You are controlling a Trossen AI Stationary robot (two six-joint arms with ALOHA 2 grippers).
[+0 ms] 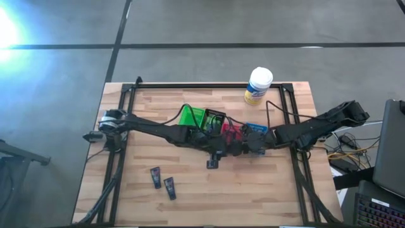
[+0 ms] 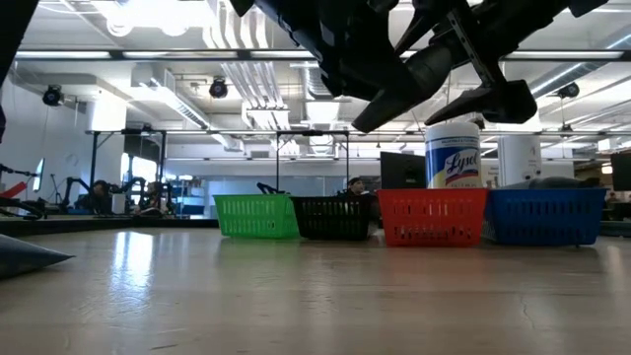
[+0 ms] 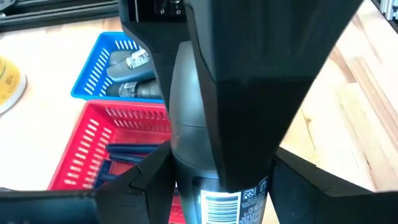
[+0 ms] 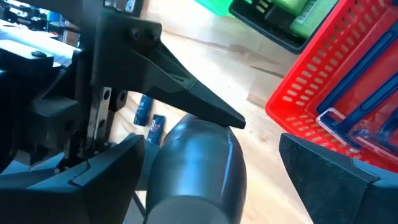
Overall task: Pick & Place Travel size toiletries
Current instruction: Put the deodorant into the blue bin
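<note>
The grey tube's loose end (image 4: pixel 198 165) is closer to one finger of the robot's right gripper, so the right gripper should center (image 4: pixel 198 180) around the loose end and close before the left gripper opens.
Both arms meet over the table's middle, just in front of the row of bins. A grey oblong tube (image 3: pixel 189 124) with a barcode label sits between the fingers of my left gripper (image 3: pixel 224 180), (image 1: pixel 217 149). My right gripper (image 4: pixel 205 146), (image 1: pixel 231 147) is open. Its fingers stand on either side of the same tube (image 4: pixel 193 168), and a strip of bare table shows beside one of them. Two small dark tubes (image 1: pixel 155 176), (image 1: pixel 169 187) lie flat on the table's near left part. My left gripper holds the grey tube at its barcode end (image 3: pixel 221 202), pinched between the two fingers. One finger (image 4: pixel 186 93) lies along the tube's upper side in the right wrist view. The tube is lifted clear of the table and points toward the right arm.
Green (image 1: pixel 190 115), black (image 1: pixel 214 116), red (image 1: pixel 229 128) and blue (image 1: pixel 256 128) bins stand in a row mid-table. The blue bin holds grey tubes (image 3: pixel 127 62). A white tub with a yellow label (image 1: pixel 258 85) stands at the far edge. A laptop sits beyond the right edge.
</note>
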